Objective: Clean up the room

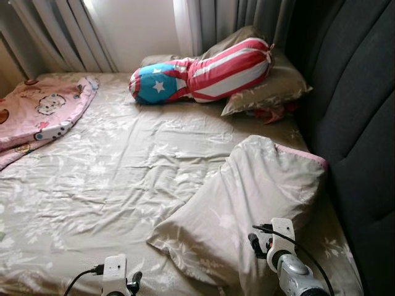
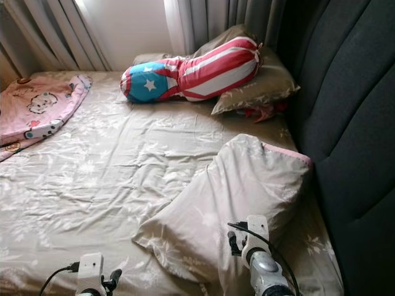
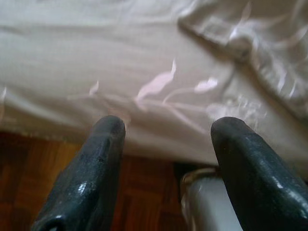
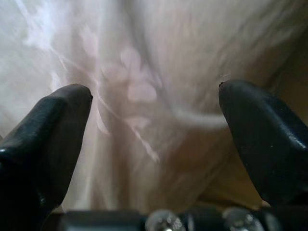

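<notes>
The whole pillow [image 1: 250, 200] will swing around and spread out flat when the robot pulls the pillow's corner, because slack folds [image 1: 228, 243] cross the beige floral pillow's slumped near end.
A beige floral pillow [image 1: 247, 197] lies slumped on the bed, its far end leaning on the dark headboard [image 1: 358, 123]. My right gripper [image 4: 154, 89] is open at the pillow's near end, with the pillow cloth right before its fingers [image 1: 254, 243]. My left gripper [image 3: 168, 125] is open too, low at the bed's near edge, above the sheet hem and the wooden floor [image 3: 29, 163]. A flag-patterned bolster [image 1: 203, 74] rests at the back on a second beige pillow [image 1: 271, 86]. A pink cartoon blanket [image 1: 37, 114] lies bunched at the left.
The rumpled beige sheet [image 1: 111, 179] covers the mattress. Grey curtains [image 1: 55, 37] hang behind the bed. Something red [image 1: 268, 114] pokes out from under the back pillow. The padded headboard runs along the whole right side.
</notes>
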Controlling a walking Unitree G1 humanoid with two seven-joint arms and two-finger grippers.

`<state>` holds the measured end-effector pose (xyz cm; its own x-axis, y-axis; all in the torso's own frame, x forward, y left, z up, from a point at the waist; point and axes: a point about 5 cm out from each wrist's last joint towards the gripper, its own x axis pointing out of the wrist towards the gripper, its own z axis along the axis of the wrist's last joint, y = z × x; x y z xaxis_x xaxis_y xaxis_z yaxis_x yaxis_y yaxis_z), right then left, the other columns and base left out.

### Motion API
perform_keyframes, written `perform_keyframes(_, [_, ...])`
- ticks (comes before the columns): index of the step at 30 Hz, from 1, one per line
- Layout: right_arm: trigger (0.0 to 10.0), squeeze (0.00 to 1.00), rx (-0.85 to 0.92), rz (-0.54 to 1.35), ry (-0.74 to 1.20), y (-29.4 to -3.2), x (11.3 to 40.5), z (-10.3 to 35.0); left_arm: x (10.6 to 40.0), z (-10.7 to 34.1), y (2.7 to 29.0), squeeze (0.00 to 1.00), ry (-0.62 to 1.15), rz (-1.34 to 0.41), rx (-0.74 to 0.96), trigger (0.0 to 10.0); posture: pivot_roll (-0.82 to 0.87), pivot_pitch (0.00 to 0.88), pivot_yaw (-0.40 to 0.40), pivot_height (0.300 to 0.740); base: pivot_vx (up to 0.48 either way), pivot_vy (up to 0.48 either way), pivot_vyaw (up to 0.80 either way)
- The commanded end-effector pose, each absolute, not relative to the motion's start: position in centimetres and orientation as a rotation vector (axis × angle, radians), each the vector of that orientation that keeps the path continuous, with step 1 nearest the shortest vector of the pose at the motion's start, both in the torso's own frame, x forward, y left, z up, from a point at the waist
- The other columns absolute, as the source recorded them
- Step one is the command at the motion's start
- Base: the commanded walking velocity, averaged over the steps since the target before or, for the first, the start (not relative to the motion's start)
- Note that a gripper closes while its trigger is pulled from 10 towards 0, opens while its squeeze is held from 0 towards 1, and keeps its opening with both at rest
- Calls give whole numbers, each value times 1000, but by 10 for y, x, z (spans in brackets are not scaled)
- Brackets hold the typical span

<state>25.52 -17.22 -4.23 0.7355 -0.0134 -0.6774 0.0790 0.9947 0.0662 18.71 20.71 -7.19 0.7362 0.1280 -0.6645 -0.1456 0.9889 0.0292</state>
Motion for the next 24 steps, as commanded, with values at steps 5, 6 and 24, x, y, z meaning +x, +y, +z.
perform_keyframes(5, [10000,0,141,-123,792,-173,246,-50,167,-79,212,0,747,152,4,10000,-14,183,44,740,0,0,0])
perform_keyframes(6, [10000,0,141,-123,792,-173,246,-50,167,-79,212,0,747,152,4,10000,-14,183,44,740,0,0,0])
perform_keyframes(24, [10000,0,417,-309,818,-175,229,-61,102,-88,227,0,745,139,63,10000,73,311,107,740,0,0,0])
